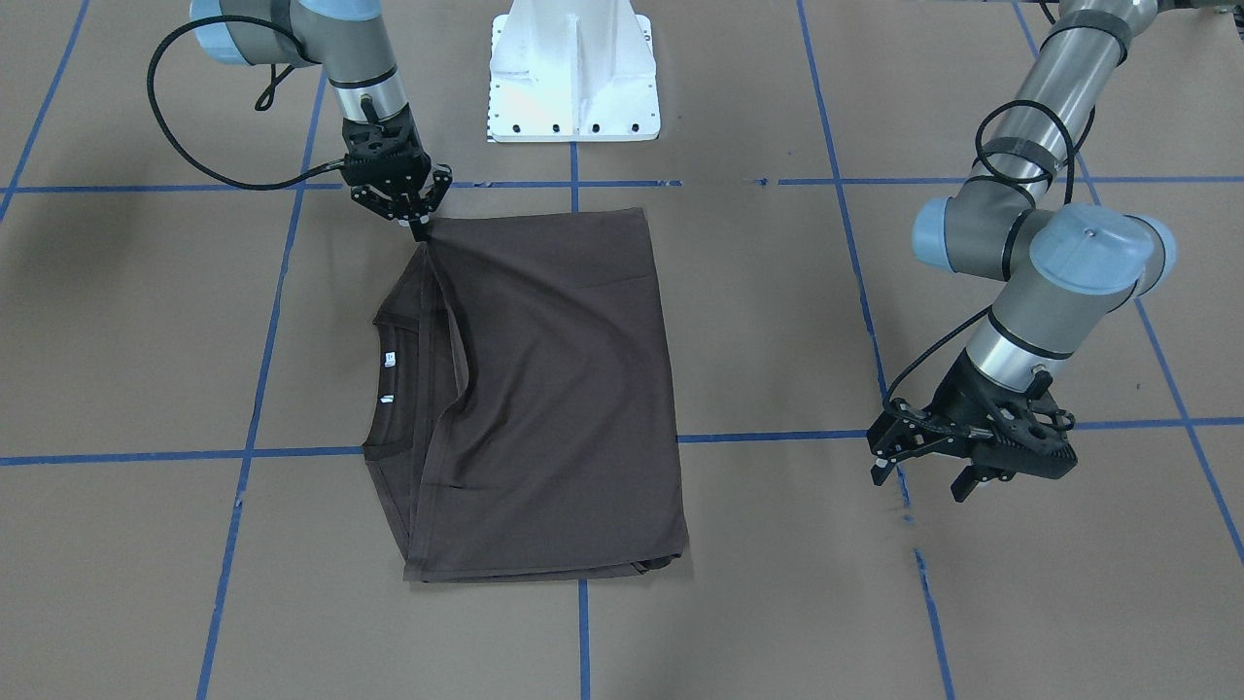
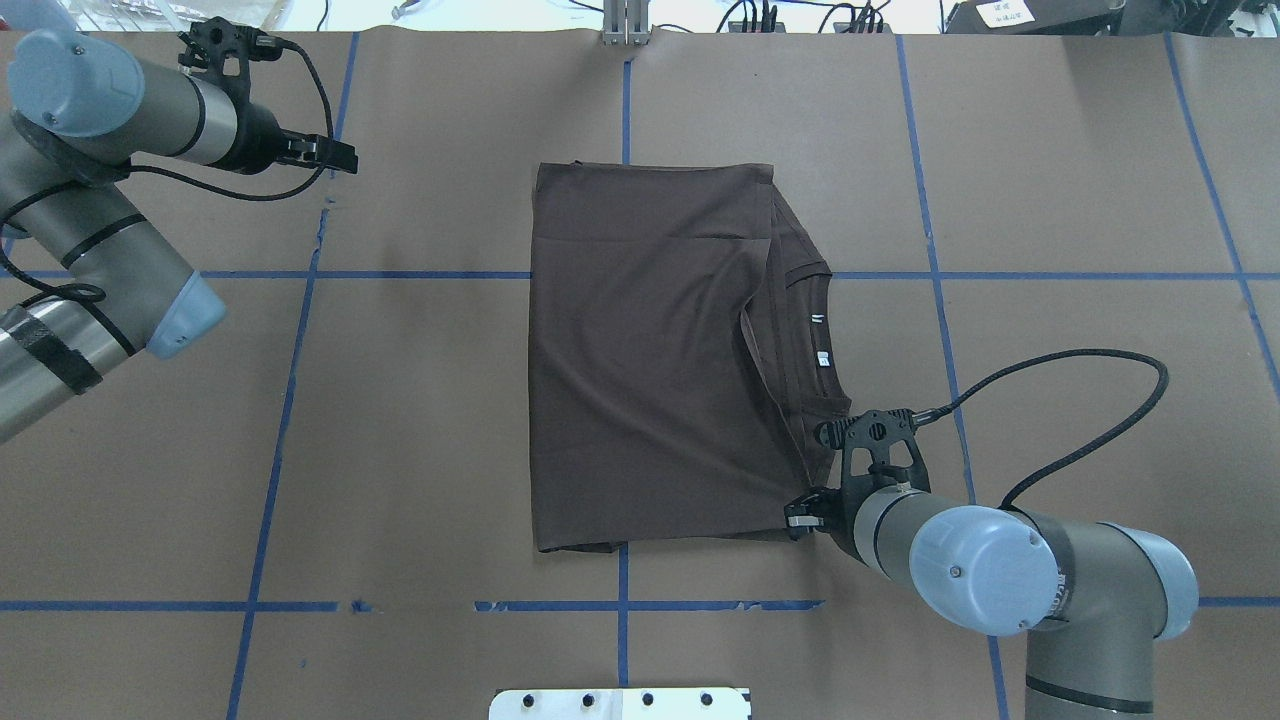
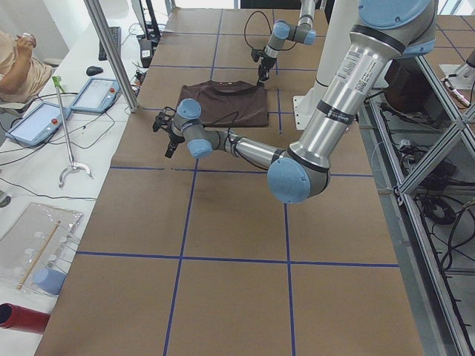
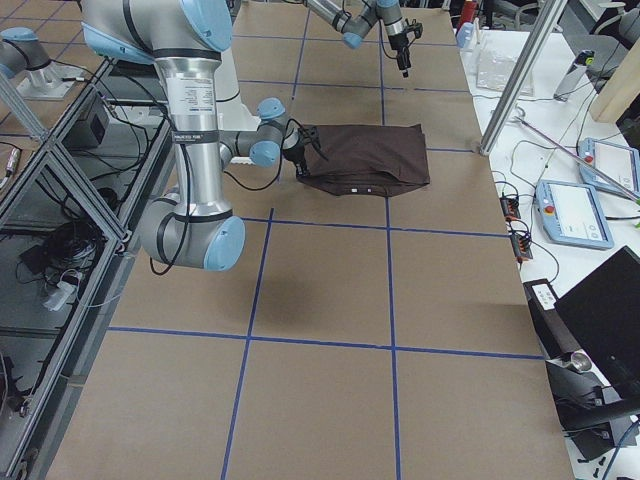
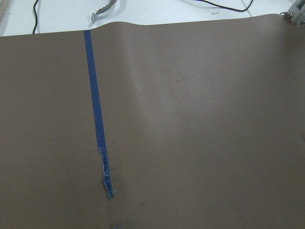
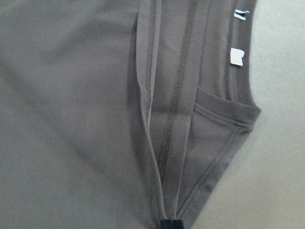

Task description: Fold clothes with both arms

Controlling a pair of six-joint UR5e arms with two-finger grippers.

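Observation:
The whole dark brown T-shirt (image 1: pixel 554 402) will slide along as one when I pull its near corners, because the ribbed collar (image 1: pixel 388 379) lies flat against the folded layers.
The dark brown T-shirt (image 1: pixel 554 389) lies folded into a rectangle on the brown table, with its ribbed collar (image 1: pixel 389 379) and white neck tags (image 2: pixel 820 340) poking out on one side. My right gripper (image 1: pixel 420 231) is shut on the shirt's corner nearest the robot base, and the fabric there is pulled up slightly. In the right wrist view, seams and the collar of the shirt (image 6: pixel 71 119) fill the frame. My left gripper (image 1: pixel 921 478) hovers open and empty, well to the side of the shirt (image 2: pixel 640 370). The left wrist view shows only bare table and, past its edge, a white surface with cables.
The white base pedestal (image 1: pixel 573 78) stands just behind the shirt. Blue tape lines (image 1: pixel 777 437) grid the brown table cover. Beyond the far edge are tablets (image 3: pixel 96 95), a metal pole (image 3: pixel 111 52), cables and a seated person (image 3: pixel 18 63).

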